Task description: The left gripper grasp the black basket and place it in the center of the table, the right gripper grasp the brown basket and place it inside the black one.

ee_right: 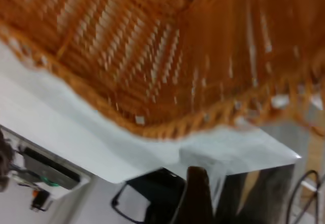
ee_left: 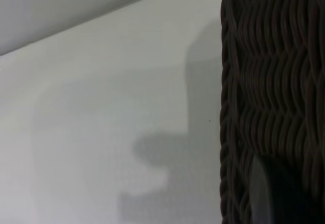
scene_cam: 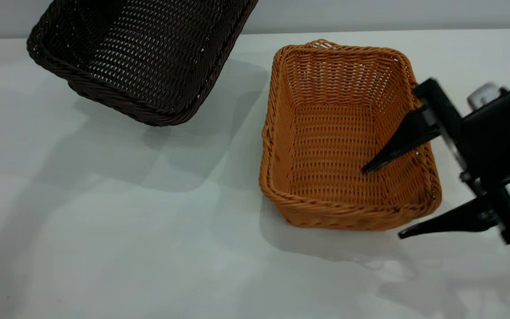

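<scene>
The brown basket (scene_cam: 325,143) sticks into the center, where the black basket has to go. My right gripper should first lift the brown basket out of the way by its side (scene_cam: 431,183).
The black basket (scene_cam: 144,57) hangs tilted above the table (scene_cam: 104,248) at the far left, with its shadow below it. The left gripper is outside the exterior view. In the left wrist view one dark finger (ee_left: 277,193) lies against the basket's woven wall (ee_left: 274,82), holding it. The brown basket (scene_cam: 343,137) stands on the table right of centre. My right gripper (scene_cam: 382,203) is open and straddles its near right wall, one finger inside and one outside. The right wrist view shows the brown basket's weave (ee_right: 152,56) close up and one finger (ee_right: 195,196).
The table's back edge (scene_cam: 370,32) meets a pale wall behind the baskets. Bare tabletop lies between the two baskets and in front of them. In the right wrist view the table's edge (ee_right: 244,155) shows, with dark gear (ee_right: 147,201) beyond it.
</scene>
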